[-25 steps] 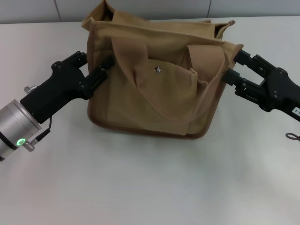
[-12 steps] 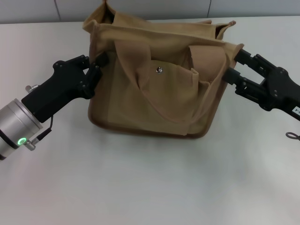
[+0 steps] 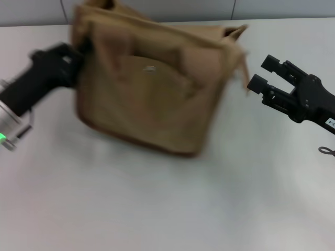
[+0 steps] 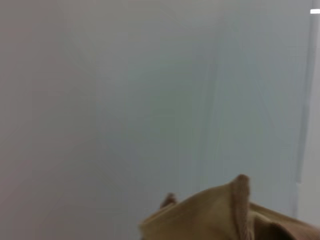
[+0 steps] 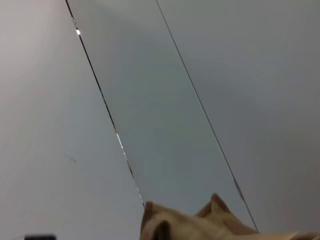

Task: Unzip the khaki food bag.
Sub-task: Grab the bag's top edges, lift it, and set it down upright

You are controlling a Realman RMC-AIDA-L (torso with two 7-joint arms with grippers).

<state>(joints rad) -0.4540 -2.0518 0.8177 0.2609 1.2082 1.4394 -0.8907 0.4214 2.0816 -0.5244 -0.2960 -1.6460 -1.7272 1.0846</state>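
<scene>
My left gripper is holding the khaki food bag's upper edge (image 3: 84, 35) far away from my open right gripper. I should therefore swing that edge back toward the middle (image 3: 172, 93) between both grippers.
The khaki food bag (image 3: 152, 89) stands on the white table (image 3: 167, 209), tilted and blurred, at the left of centre in the head view. My left gripper (image 3: 78, 52) is at the bag's upper left edge and seems shut on the fabric there. My right gripper (image 3: 260, 73) is open and empty, a short way to the right of the bag's right corner and not touching it. A tan corner of the bag shows in the left wrist view (image 4: 225, 215) and in the right wrist view (image 5: 200, 225). The zipper is not visible.
A small dark loop (image 3: 327, 151) of cable hangs from my right arm at the head view's right edge. A grey wall (image 3: 209, 8) runs behind the table's far edge.
The bag has been dragged to the left with my left gripper and has come away from my right gripper, which has stayed in place.
</scene>
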